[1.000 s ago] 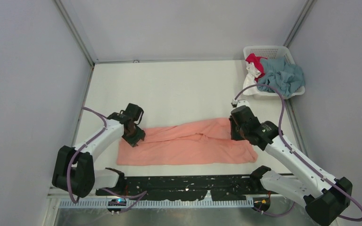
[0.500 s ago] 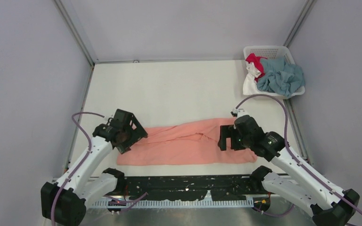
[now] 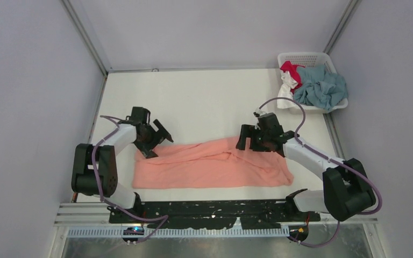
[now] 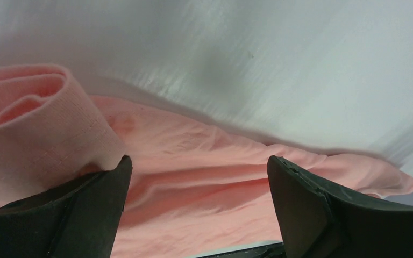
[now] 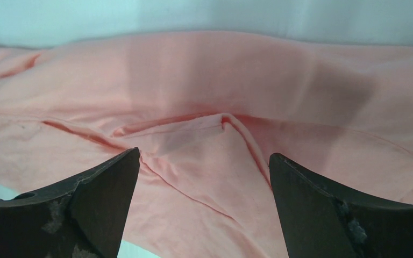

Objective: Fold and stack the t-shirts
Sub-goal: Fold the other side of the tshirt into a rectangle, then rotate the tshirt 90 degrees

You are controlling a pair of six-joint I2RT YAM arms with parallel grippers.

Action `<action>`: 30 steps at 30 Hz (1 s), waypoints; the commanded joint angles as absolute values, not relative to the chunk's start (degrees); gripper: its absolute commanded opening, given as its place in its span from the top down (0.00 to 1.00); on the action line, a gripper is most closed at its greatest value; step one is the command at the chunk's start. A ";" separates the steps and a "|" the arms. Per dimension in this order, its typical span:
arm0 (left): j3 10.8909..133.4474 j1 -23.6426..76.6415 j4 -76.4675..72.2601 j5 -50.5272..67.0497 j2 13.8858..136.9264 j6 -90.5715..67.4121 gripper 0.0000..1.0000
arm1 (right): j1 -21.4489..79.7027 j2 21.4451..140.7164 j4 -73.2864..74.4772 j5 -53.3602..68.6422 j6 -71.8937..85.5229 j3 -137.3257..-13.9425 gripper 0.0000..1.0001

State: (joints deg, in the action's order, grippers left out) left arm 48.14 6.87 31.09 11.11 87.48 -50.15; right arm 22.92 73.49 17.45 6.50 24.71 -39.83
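The salmon-pink t-shirt's long band [image 3: 207, 167] lies along the black bar, so my grippers should turn it around until the hem end [image 3: 142, 173] under my left gripper faces the bar.
A salmon-pink t-shirt [image 3: 212, 164] lies folded into a long band across the near part of the table. My left gripper [image 3: 158, 144] hovers open over its upper left corner, holding nothing. In the left wrist view the pink cloth [image 4: 220, 134] fills the space under the spread gripper [image 4: 199, 161], and a rolled hem [image 4: 37, 123] sits at the left. My right gripper [image 3: 243, 138] is open above the shirt's upper right part. The right wrist view shows creased pink cloth [image 5: 204, 80] beneath the wide-apart gripper [image 5: 204, 154]. More t-shirts, blue [image 3: 322, 86], red [image 3: 292, 70] and white [image 3: 286, 86], are heaped together.
A white lattice basket [image 3: 303, 54] at the far right corner holds the heaped shirts, and the blue one spills over its side. Grey walls close in the table on three sides. A black rail [image 3: 215, 209] runs along the near edge.
Both grippers opened and let go of the pink shirt. The left one swung back toward the shirt's upper left corner; the right one sank and shifted left along the upper edge.
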 commanded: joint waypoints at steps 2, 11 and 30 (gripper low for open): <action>47.01 0.71 31.87 13.14 88.16 -46.70 0.01 | 23.56 75.97 10.86 17.51 21.85 -37.33 0.05; 45.39 0.26 35.63 8.41 84.20 -46.75 0.00 | 38.34 65.12 25.87 32.93 10.40 -36.37 0.05; 56.81 9.29 47.01 -2.40 72.93 -42.95 0.00 | 31.94 66.90 28.60 8.78 36.57 -29.18 0.05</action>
